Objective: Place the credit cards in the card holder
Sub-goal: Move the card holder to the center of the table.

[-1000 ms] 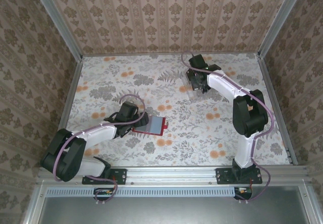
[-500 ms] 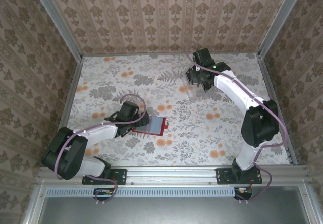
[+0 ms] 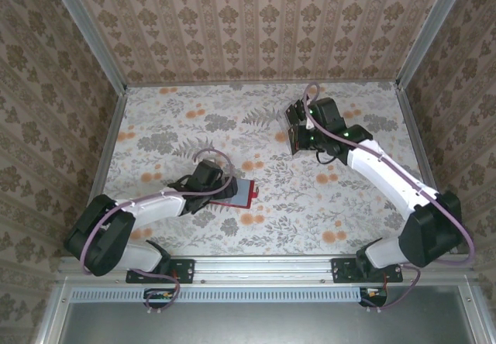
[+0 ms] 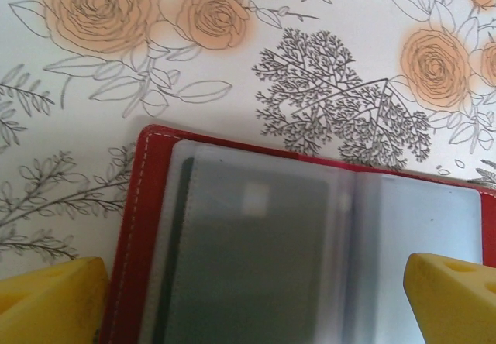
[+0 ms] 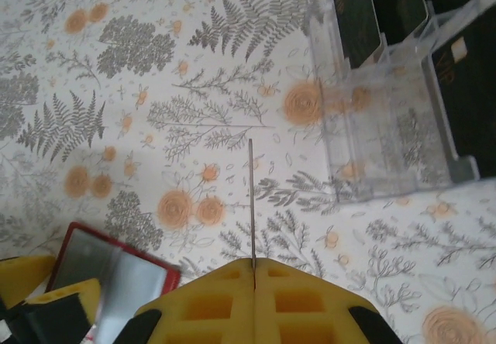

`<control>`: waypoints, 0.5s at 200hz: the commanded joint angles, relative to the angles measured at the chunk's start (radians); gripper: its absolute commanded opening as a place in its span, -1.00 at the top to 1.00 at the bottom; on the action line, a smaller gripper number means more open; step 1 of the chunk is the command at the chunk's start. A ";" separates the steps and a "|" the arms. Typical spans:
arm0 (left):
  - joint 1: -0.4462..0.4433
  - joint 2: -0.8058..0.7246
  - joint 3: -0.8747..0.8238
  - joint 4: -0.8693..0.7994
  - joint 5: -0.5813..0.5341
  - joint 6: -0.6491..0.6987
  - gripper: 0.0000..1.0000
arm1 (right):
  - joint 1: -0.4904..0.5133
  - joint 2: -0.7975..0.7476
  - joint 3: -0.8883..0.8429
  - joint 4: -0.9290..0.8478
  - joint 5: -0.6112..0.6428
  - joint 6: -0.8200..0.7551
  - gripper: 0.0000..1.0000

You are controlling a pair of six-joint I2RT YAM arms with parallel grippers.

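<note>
My left gripper hangs over the empty sleeve (image 4: 422, 224) the credit card needs, so next I back off to the filled sleeve's red edge (image 4: 138, 212) and steady the card holder.
The card holder (image 3: 237, 194) lies open on the table, a red wallet (image 4: 147, 204) with grey plastic sleeves. One dark credit card (image 4: 248, 259) sits inside a sleeve. My left gripper (image 4: 256, 305) is open, its yellow fingertips (image 4: 54, 297) spread over the wallet's near side. My right gripper (image 5: 253, 270) is shut on a credit card (image 5: 251, 197) that I see edge-on, held above the table. In the top view this gripper (image 3: 302, 133) hangs over the back right area. More black cards (image 5: 356, 15) stand in the clear rack (image 5: 387, 135).
The clear plastic slotted rack stands at the back right, just beyond my right gripper. Aluminium rails and patterned walls (image 3: 256, 26) close in the floral table (image 3: 155, 127). Bare table lies between the rack and the wallet (image 5: 116, 278).
My right arm has swung back from the rack toward the table's middle, with a card in its fingers. My left gripper has edged a little closer over the wallet.
</note>
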 commanded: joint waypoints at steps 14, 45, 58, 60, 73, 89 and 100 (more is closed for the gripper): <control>-0.068 -0.018 0.004 -0.008 -0.057 -0.079 -1.00 | 0.013 -0.092 -0.077 0.070 -0.073 0.080 1.00; -0.131 -0.055 -0.004 -0.042 -0.115 -0.126 -1.00 | 0.041 -0.112 -0.142 0.106 -0.087 0.115 1.00; -0.141 -0.087 -0.012 -0.060 -0.139 -0.137 -0.99 | 0.067 -0.113 -0.174 0.133 -0.087 0.136 1.00; -0.142 -0.093 -0.012 -0.065 -0.144 -0.138 -1.00 | 0.071 -0.113 -0.177 0.138 -0.087 0.141 1.00; -0.143 -0.141 -0.015 -0.105 -0.179 -0.142 -0.99 | 0.104 -0.106 -0.204 0.172 -0.079 0.166 1.00; -0.139 -0.202 -0.015 -0.153 -0.228 -0.134 -1.00 | 0.159 -0.090 -0.233 0.229 -0.059 0.207 1.00; -0.131 -0.239 -0.017 -0.182 -0.246 -0.123 -1.00 | 0.204 -0.068 -0.252 0.277 -0.039 0.236 1.00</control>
